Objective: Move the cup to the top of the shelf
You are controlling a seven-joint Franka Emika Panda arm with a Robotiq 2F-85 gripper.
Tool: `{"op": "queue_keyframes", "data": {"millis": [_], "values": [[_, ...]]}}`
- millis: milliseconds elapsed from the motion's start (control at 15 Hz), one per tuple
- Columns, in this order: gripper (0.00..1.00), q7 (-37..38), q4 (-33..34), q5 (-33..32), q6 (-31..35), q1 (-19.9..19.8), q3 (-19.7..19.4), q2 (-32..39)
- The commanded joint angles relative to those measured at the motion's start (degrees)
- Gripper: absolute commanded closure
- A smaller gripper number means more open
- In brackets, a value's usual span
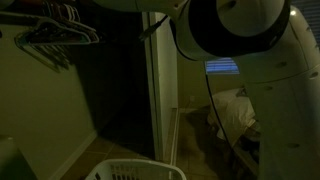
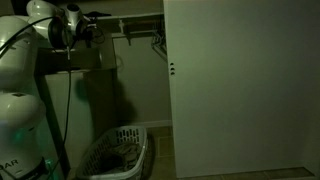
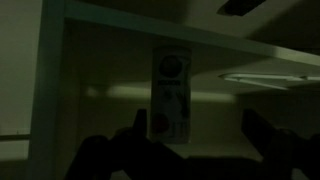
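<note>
Next, my gripper should finish closing on the cup's body [image 3: 171, 112] before it lifts, because its fingers are still closing and it's too early to raise the cup [image 3: 171, 75].
The scene is very dark. In the wrist view a tall pale cup [image 3: 170, 95] with a printed label stands upright on the shelf [image 3: 215, 118], just beyond my fingers and nearer the left one. My gripper [image 3: 193, 135] is closing, its two dark fingers still apart and not yet gripping the cup. In an exterior view the gripper [image 2: 88, 30] is raised to the level of the closet's top shelf [image 2: 140, 18]. The cup does not show in either exterior view.
A white laundry basket [image 1: 135, 170] [image 2: 115, 155] sits on the floor below the arm. Clothes hangers [image 1: 55, 35] [image 2: 157, 42] hang on the closet rod. A white door [image 2: 240, 90] closes off the closet's side. A vertical board [image 3: 50, 90] bounds the shelf.
</note>
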Motion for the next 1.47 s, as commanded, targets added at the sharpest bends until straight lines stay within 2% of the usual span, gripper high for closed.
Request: {"op": "queue_keyframes", "data": {"millis": [0, 133, 200, 467, 733, 800, 867, 1000, 1400], "values": [[0.34, 0.54, 5.86, -2.32, 0.67, 2.26, -1.09, 4.14], [0.48, 0.44, 7.20, -2.51, 0.50, 2.68, -1.40, 5.11], [0.16, 0.42, 7.83, -2.54, 0.42, 2.90, -1.56, 5.57], [0.01, 0.35, 9.95, -2.53, 0.21, 3.53, -2.12, 6.99], [0.00, 0.14, 11.87, -2.42, 0.07, 4.24, -2.65, 8.44], [0.05, 0.09, 12.30, -2.39, 0.01, 4.41, -2.72, 8.76], [0.28, 0.03, 12.77, -2.36, -0.03, 4.58, -2.81, 9.10], [0.31, -0.04, 13.46, -2.40, -0.13, 4.92, -3.03, 9.66], [0.74, 1.03, 14.20, -2.79, -1.28, 5.83, -4.39, 9.47]]}}
